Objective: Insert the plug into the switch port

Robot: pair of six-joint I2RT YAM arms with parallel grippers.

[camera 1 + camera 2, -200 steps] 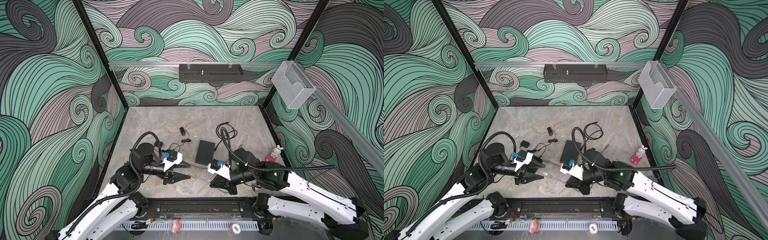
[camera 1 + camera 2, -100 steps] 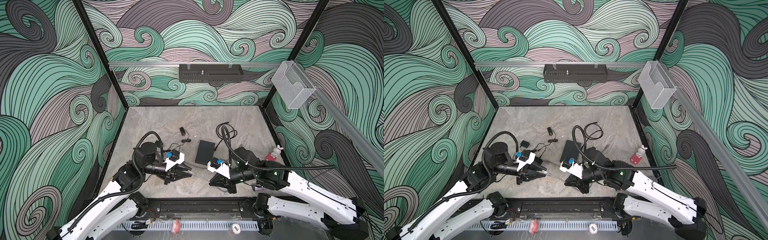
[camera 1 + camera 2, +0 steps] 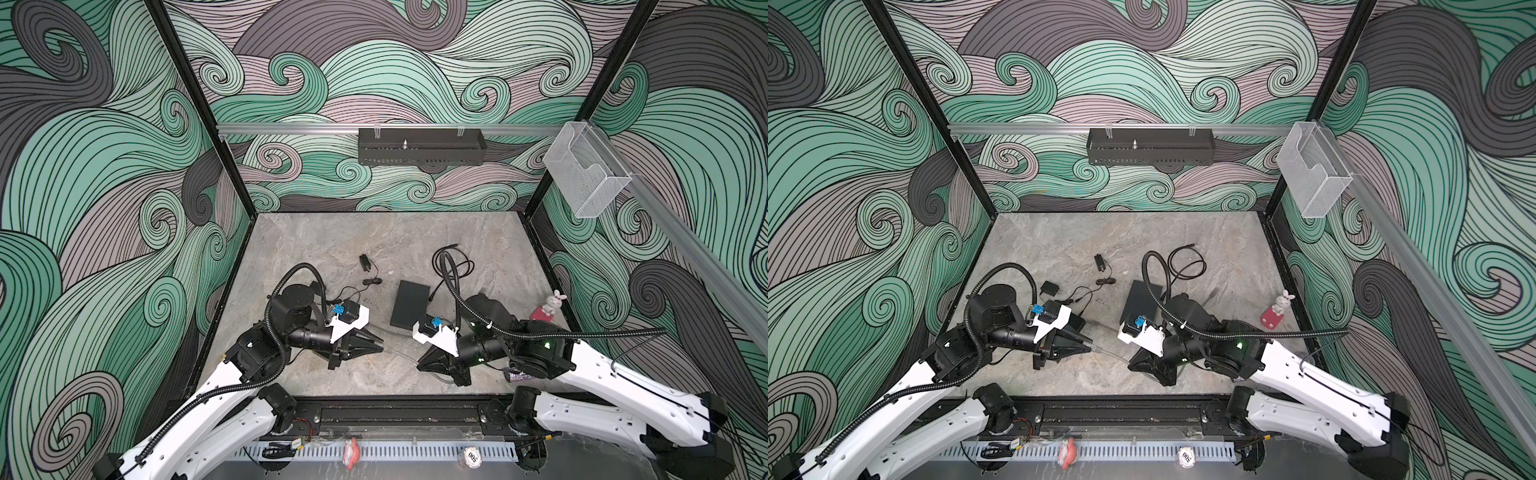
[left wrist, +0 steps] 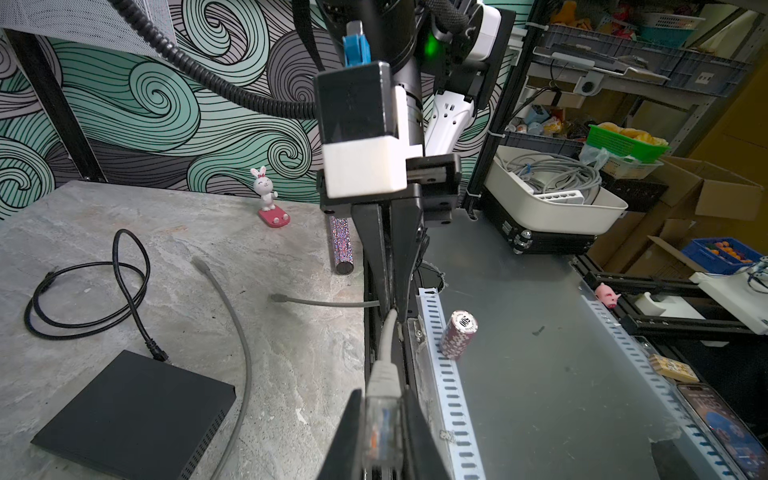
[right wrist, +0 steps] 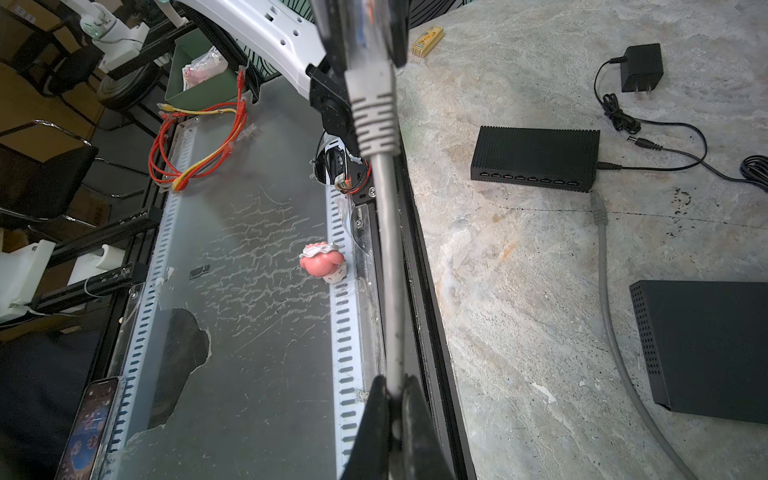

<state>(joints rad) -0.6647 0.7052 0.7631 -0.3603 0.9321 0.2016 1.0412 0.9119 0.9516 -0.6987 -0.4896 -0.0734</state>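
My right gripper should take the grey boot (image 5: pixel 373 112) before inserting, because my left gripper covers the clear plug's head and my right gripper holds only the cable (image 5: pixel 392 356).
A clear plug (image 4: pixel 382 424) with a grey boot sits between the fingers of my left gripper (image 4: pixel 382 399), which is shut on it. In both top views that gripper (image 3: pixel 380 347) (image 3: pixel 1090 347) is raised well above the table's front. The grey cable (image 5: pixel 390 257) runs tight from the plug to my right gripper (image 5: pixel 392 382) (image 3: pixel 419 365), shut on the cable a short way along. The black switch (image 5: pixel 536 153) lies flat with its row of ports facing right. Another grey cable's end (image 5: pixel 598 208) rests beside it. In the top views the left wrist mostly hides the switch (image 3: pixel 1076 322).
A larger black box (image 3: pixel 409 309) lies mid-table with a coiled black cord (image 3: pixel 453 266) plugged in. A power adapter (image 3: pixel 365 262) and its thin lead lie behind the switch. A bunny figure (image 3: pixel 550 305) stands at the right; a glitter tube (image 4: pixel 341 245) lies near the front edge.
My left gripper's jaws have closed onto the plug. The right gripper has stayed put, holding the cable.
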